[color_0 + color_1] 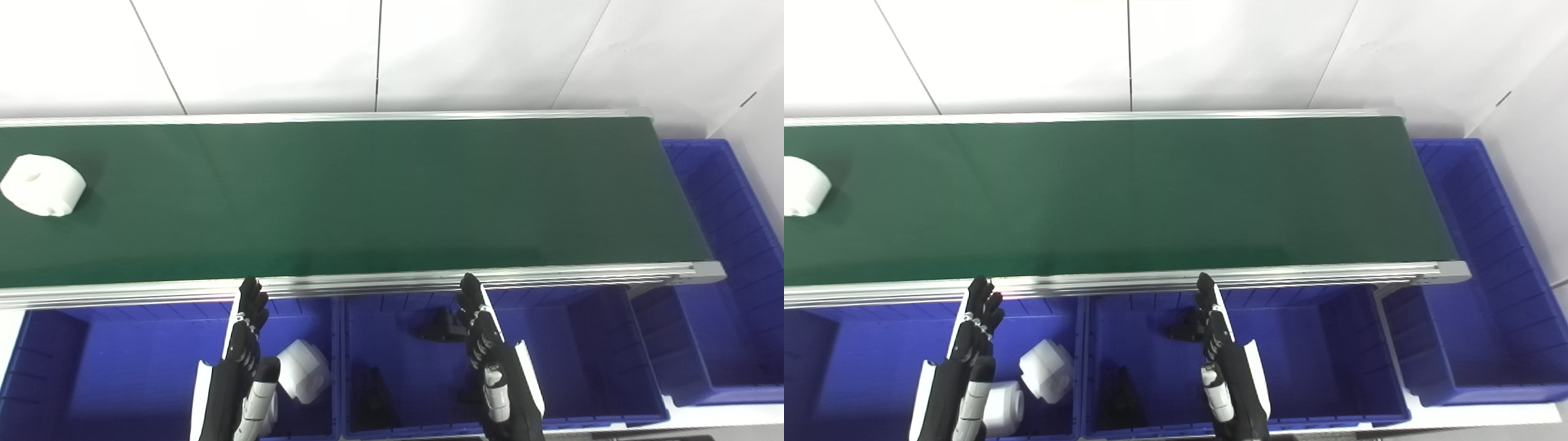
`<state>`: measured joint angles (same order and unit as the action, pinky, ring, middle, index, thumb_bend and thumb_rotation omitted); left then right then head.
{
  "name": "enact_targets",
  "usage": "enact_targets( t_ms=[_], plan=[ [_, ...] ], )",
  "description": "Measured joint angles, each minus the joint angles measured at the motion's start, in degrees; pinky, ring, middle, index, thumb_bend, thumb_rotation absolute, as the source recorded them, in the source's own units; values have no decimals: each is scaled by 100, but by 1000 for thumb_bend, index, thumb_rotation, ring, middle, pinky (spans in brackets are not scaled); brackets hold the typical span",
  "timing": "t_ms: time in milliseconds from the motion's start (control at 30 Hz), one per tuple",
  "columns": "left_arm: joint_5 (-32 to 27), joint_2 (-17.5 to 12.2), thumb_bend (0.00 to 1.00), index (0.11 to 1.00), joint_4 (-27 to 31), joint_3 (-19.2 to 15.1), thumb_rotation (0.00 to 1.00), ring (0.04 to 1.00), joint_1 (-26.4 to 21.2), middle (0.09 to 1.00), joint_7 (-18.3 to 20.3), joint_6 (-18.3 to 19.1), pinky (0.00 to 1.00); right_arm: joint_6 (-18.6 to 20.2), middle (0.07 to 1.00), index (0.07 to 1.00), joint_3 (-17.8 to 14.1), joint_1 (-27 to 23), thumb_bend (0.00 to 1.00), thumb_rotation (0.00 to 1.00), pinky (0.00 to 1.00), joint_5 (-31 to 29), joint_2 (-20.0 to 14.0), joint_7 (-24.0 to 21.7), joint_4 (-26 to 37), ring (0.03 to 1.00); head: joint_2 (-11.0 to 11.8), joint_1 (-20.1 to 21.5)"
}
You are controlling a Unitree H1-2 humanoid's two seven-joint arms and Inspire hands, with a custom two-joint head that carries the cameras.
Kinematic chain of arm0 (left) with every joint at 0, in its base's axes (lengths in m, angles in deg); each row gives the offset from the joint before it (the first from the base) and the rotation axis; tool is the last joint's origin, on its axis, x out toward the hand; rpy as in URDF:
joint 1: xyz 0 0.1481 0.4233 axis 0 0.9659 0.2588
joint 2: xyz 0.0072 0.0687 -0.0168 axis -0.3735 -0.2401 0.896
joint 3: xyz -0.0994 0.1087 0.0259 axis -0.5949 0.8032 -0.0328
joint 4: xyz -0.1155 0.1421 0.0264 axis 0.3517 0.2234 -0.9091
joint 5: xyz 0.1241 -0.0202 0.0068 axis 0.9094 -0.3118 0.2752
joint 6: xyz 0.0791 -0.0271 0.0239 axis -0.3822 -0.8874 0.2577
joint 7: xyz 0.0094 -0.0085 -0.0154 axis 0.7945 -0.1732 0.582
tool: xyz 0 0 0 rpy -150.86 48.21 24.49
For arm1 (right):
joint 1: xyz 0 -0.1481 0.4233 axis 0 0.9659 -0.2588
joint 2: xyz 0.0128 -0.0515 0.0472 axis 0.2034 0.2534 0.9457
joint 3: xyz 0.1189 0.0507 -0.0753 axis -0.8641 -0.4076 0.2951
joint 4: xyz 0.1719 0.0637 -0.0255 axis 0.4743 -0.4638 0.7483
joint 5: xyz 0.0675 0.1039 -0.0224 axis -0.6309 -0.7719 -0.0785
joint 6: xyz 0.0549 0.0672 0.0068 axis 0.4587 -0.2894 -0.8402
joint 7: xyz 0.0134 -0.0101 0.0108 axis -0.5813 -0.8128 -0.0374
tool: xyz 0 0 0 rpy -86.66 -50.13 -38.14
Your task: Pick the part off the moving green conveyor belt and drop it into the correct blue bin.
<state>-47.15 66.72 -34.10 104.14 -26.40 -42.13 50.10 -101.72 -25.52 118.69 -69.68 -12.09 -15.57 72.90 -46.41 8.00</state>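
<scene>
The white round part point(43, 185) will roll toward the outside of the blue bin when the robot drops it, because it has a curved side point(68, 179).
A white round part point(43, 185) lies on the green conveyor belt point(367, 196) at its far left; in the right eye view point(802, 185) it is cut by the picture's edge. My left hand point(245, 361) is open and empty, fingers pointing at the belt's near rail, above the left blue bin point(122, 361). My right hand point(487, 355) is open and empty above the middle blue bin point(404, 367). Both hands are far from the part.
The left bin holds two white parts point(1046, 370). The middle bin holds black parts point(441, 326). A further blue bin point(729, 257) stands past the belt's right end. An aluminium rail point(367, 283) edges the belt's near side. A white wall stands behind.
</scene>
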Motion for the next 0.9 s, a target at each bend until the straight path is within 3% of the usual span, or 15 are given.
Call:
enact_targets(
  t_ms=[900],
  plan=[
    [-38, -23, 551, 1000, -9, 28, 886, 980, -3, 1000, 0, -2, 960, 0, 1000, 1000, -15, -2, 951, 1000, 1000, -39, -17, -12, -12, 1000, 35, -35]
  ],
)
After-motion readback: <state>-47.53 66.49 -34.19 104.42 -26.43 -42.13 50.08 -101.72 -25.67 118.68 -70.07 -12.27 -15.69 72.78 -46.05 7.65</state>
